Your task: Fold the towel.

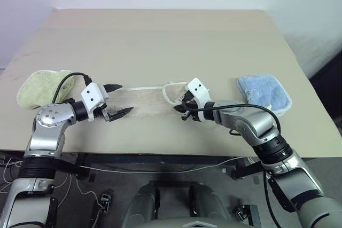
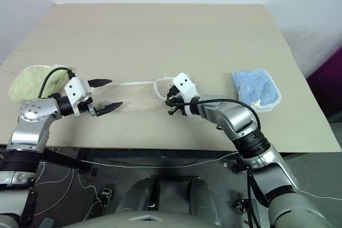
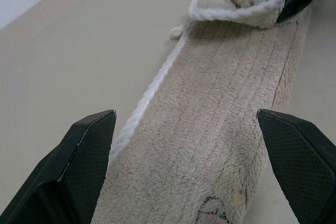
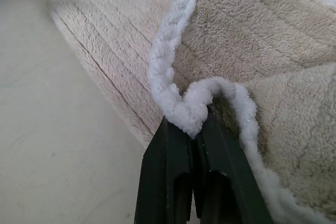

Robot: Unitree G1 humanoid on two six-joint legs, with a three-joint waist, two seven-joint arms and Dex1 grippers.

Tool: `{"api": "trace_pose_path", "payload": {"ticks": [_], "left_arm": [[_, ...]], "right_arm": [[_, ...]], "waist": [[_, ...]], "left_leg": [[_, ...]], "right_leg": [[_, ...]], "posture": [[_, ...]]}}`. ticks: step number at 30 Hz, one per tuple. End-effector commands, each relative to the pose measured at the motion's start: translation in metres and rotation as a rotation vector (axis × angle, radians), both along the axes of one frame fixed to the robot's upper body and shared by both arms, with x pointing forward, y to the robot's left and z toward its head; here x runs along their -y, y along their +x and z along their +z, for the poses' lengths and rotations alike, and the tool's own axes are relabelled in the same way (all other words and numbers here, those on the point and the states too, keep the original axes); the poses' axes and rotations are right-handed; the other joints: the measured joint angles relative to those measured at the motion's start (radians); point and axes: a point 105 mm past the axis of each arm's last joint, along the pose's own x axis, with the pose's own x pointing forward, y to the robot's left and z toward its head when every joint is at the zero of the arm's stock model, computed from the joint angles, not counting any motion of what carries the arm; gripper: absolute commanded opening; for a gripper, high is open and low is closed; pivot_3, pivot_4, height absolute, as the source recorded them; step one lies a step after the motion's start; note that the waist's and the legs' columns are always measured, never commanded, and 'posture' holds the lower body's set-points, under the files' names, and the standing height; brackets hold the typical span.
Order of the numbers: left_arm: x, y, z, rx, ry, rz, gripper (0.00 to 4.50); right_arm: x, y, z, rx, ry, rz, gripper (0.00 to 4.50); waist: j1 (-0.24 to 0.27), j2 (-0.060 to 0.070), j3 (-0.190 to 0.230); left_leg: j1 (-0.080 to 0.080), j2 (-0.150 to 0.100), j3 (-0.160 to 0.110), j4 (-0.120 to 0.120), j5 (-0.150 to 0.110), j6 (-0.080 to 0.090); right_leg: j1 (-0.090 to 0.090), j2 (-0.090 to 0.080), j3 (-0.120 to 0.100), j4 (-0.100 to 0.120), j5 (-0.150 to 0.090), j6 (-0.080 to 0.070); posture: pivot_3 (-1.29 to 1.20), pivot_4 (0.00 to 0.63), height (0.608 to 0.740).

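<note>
My left gripper is at one end of the towel, and the towel's turned-back end (image 1: 173,93) is curling limply. So the towel's end at my left gripper (image 1: 118,101) will fold over and lie flat when I carry it across.
The towel (image 1: 145,101) lies as a narrow beige strip with white corded edging across the near middle of the table. Its right end is lifted and turned back over the strip. My right gripper (image 1: 180,107) is shut on that end; the right wrist view shows the white cord (image 4: 191,109) pinched between the black fingers (image 4: 168,182). My left gripper (image 1: 124,100) stands open at the strip's left end, one finger on each side of the towel (image 3: 210,129), just above it. My left fingers (image 3: 86,161) hold nothing.
A light-green fuzzy cloth (image 1: 40,86) lies at the table's left edge behind my left arm. A light-blue cloth (image 1: 264,93) lies to the right of my right arm. The tan table (image 1: 160,36) stretches back behind the towel; its front edge runs just below both grippers.
</note>
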Motion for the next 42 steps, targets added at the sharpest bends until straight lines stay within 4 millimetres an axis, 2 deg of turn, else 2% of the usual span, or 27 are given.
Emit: {"api": "trace_pose_path", "payload": {"ticks": [1, 7, 10, 13, 16, 19, 22, 25, 28, 34, 40, 42], "left_arm": [[0.006, 0.0, 0.013, 0.053, -0.002, -0.019, 4.5], [0.006, 0.0, 0.012, 0.052, -0.005, -0.022, 4.5], [0.006, 0.0, 0.012, 0.052, -0.007, -0.019, 4.5], [0.004, -0.001, 0.011, 0.049, -0.009, -0.011, 4.5], [0.002, -0.001, 0.011, 0.046, -0.011, -0.004, 4.5], [0.002, -0.001, 0.01, 0.044, -0.014, -0.002, 4.5], [0.003, 0.001, 0.01, 0.045, -0.015, -0.002, 4.5], [0.002, 0.002, 0.01, 0.045, -0.013, -0.002, 4.5], [0.002, 0.002, 0.011, 0.048, -0.011, -0.003, 4.5], [0.001, 0.001, 0.014, 0.055, -0.007, -0.001, 4.5], [-0.001, -0.002, 0.013, 0.054, -0.009, 0.01, 4.5], [-0.001, -0.003, 0.012, 0.052, -0.013, 0.014, 4.5]], "right_arm": [[-0.003, -0.001, 0.017, 0.031, 0.056, 0.024, 1.01], [-0.005, -0.013, 0.039, 0.063, 0.145, 0.071, 3.01], [0.006, -0.018, 0.064, 0.173, 0.203, 0.066, 4.04], [0.027, -0.022, 0.087, 0.22, 0.278, 0.041, 4.04], [0.048, -0.022, 0.097, 0.225, 0.319, -0.002, 4.04], [0.081, -0.014, 0.082, 0.198, 0.266, -0.111, 3.41], [0.104, -0.005, 0.061, 0.16, 0.2, -0.204, 2.37], [0.111, 0.001, 0.042, 0.149, 0.123, -0.231, 1.35], [0.106, 0.009, 0.03, 0.148, 0.093, -0.24, 0.29], [0.083, 0.02, 0.031, 0.187, 0.091, -0.176, 0.29], [0.058, 0.029, 0.043, 0.243, 0.12, -0.111, 0.29], [0.043, 0.035, 0.047, 0.26, 0.117, -0.074, 0.29]], "waist": [[0.0, 0.0, 0.0], [0.0, 0.0, 0.0], [0.002, 0.0, 0.0], [0.003, 0.0, 0.0], [0.003, 0.0, 0.0], [0.003, 0.0, 0.0], [0.003, 0.0, 0.0], [-0.002, 0.0, 0.0], [-0.003, 0.0, 0.0], [-0.001, 0.0, 0.0], [0.0, 0.0, 0.0], [-0.004, 0.0, 0.0]], "left_leg": [[0.0, 0.0, 0.0, 0.0, 0.0, 0.0], [0.0, 0.0, 0.0, 0.0, 0.0, 0.0], [0.0, 0.0, 0.0, 0.0, 0.0, 0.0], [0.0, 0.0, 0.0, 0.0, 0.0, 0.0], [0.0, 0.0, 0.0, 0.0, 0.0, 0.0], [0.0, 0.0, 0.0, 0.0, 0.0, 0.0], [0.0, 0.0, 0.0, 0.0, 0.0, 0.0], [0.0, 0.0, 0.0, -0.001, 0.0, 0.0], [0.0, 0.0, 0.0, -0.001, 0.0, 0.0], [0.0, 0.0, 0.0, -0.001, 0.0, 0.0], [0.0, 0.0, 0.0, -0.001, 0.0, 0.0], [0.0, 0.0, 0.0, -0.001, 0.0, 0.0]], "right_leg": [[0.0, 0.0, 0.0, 0.0, 0.0, 0.0], [0.0, 0.0, 0.0, 0.0, 0.0, 0.0], [0.0, 0.0, 0.0, 0.0, 0.0, 0.0], [0.001, -0.001, 0.0, 0.0, 0.0, 0.0], [0.001, -0.001, 0.0, 0.0, 0.0, 0.0], [0.001, -0.001, 0.0, -0.001, 0.0, 0.0], [0.001, -0.001, 0.0, -0.001, 0.0, 0.0], [0.0, -0.001, 0.0, 0.0, 0.0, 0.0], [0.0, 0.0, 0.0, 0.0, 0.0, 0.0], [0.0, 0.0, 0.0, 0.0, 0.0, 0.0], [0.0, 0.0, 0.0, 0.0, 0.0, 0.0], [0.0, 0.0, 0.0, 0.0, 0.0, 0.0]], "posture": [[0.0, 0.15, 0.74], [0.0, 0.15, 0.74], [0.0, 0.15, 0.74], [0.0, 0.15, 0.74], [0.0, 0.15, 0.74], [0.0, 0.15, 0.74], [0.0, 0.15, 0.74], [0.0, 0.15, 0.74], [0.0, 0.15, 0.74], [0.0, 0.15, 0.74], [0.0, 0.15, 0.74], [0.0, 0.15, 0.74]]}}
